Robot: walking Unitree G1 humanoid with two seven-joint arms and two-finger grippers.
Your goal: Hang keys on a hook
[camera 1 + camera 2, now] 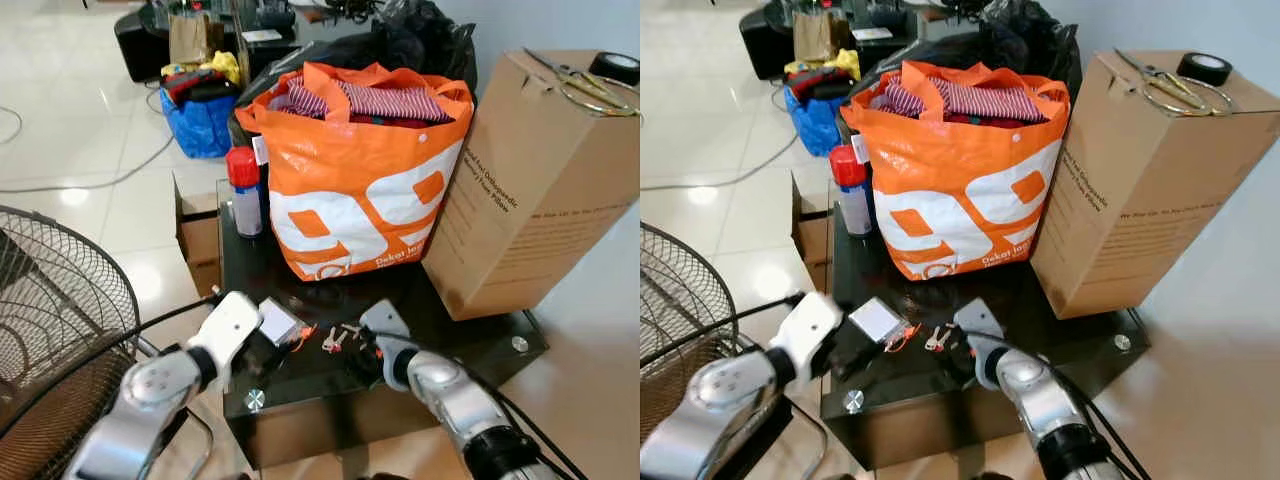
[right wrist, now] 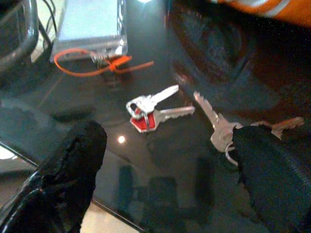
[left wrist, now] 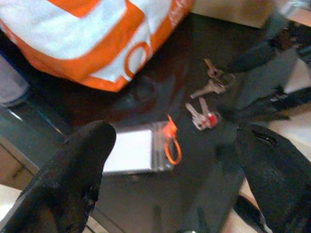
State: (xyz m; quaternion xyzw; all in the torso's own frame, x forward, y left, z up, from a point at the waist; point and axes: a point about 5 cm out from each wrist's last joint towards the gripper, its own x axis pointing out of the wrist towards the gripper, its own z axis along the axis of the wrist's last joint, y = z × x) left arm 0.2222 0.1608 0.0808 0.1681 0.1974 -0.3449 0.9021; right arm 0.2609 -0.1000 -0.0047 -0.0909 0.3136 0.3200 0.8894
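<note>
My gripper will bring both keys along together when I lift, because a small ring (image 2: 146, 119) connects the red-tagged key and the key over it (image 2: 154, 99).
Two small bunches of keys lie on the black glass table (image 1: 480, 340) in front of the orange bag. One bunch has a red tag (image 2: 145, 115) (image 3: 204, 117); the other is plain silver (image 2: 221, 130) (image 3: 212, 83). In the eye views they show as one small cluster of keys (image 1: 336, 338). My right gripper (image 2: 167, 141) hovers open just above the table, its fingers either side of the keys and apart from them. My left gripper (image 3: 177, 141) is open too, low over a clear card holder (image 1: 279, 320) with an orange cord (image 3: 171, 144), left of the keys.
A full orange shopping bag (image 1: 360, 190) stands behind the keys. A tall cardboard box (image 1: 530, 180) with scissors and tape on top is on the right. A red-capped spray can (image 1: 243, 190) sits at the table's left. A wire fan (image 1: 50, 330) is near my left arm.
</note>
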